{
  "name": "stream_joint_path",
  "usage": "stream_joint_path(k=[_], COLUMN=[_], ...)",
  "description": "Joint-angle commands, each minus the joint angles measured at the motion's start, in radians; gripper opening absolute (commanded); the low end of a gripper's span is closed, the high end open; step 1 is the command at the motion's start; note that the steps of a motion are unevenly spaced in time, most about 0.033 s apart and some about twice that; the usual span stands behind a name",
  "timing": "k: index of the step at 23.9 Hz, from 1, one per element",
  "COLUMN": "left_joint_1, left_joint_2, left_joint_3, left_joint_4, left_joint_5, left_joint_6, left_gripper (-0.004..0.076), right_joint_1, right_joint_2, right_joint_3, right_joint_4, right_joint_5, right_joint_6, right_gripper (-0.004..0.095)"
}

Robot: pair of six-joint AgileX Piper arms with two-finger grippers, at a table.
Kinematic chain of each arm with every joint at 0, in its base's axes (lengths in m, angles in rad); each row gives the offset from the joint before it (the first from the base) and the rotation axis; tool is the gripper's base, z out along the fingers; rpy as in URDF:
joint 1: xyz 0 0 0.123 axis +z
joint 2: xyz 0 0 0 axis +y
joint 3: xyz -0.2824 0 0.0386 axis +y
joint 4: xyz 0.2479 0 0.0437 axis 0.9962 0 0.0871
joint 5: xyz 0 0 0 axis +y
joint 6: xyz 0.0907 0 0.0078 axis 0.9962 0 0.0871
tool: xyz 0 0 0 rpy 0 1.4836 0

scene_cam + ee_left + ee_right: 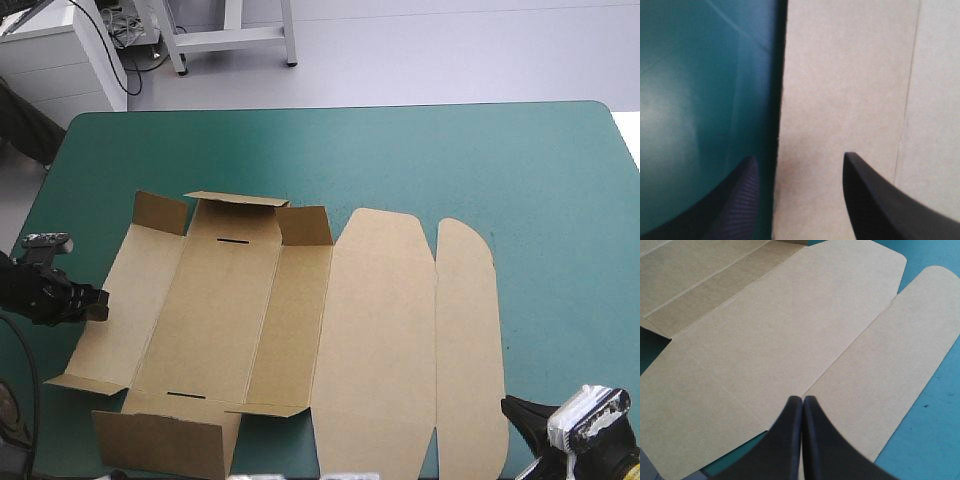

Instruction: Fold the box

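Observation:
I expect the lid panels [376,330] to swing around with the box, still spread out, when I turn it, because a long crease [322,325] joins them to the box.
The brown box [300,320] lies as a cut sheet on the teal-green cover, its lid panels flat on the right. Small flaps at the far end [235,200] and a wall at the near left [165,440] stand raised. My left gripper [97,302] sits at the sheet's left edge. In the left wrist view it [797,167] is open, one finger over the cover and the other over the brown board [850,75], the board's edge between them. My right gripper [520,410] is off the lid's near right corner. Its fingers [802,402] are shut, pointing at the lid panels [765,340].
The teal-green cover [450,150] stretches from the box to the table's far and right edges. The sheet's near end reaches the table's near edge. A narrow strip of cover [60,340] separates the box from the table's left edge.

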Motion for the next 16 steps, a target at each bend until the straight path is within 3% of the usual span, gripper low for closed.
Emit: stream_joint_path(k=[1,5,9,16], left_joint_1=[0.006,0.006,0.006,0.006], left_joint_2=[0.015,0.075,0.084,0.088], left_joint_3=[-0.029,-0.029,-0.031,-0.074], left_joint_4=[-0.076,-0.044,-0.008,-0.029], left_joint_5=[0.062,0.096,0.063,0.137], left_joint_6=[0.055,0.055,0.055,0.017], left_gripper=[0.0363,0.0363,0.0363,0.0363], right_joint_1=[-0.007,-0.007,-0.007,-0.007], right_joint_2=[0.012,0.012,0.012,0.012], right_joint_3=[-0.024,-0.024,-0.024,-0.024], right_joint_4=[0.013,0.017,0.019,0.019], right_joint_5=[-0.060,-0.060,-0.060,-0.063], right_joint_6=[-0.009,-0.006,-0.006,-0.006], right_gripper=[-0.0020,-0.0020,-0.0020,-0.0020])
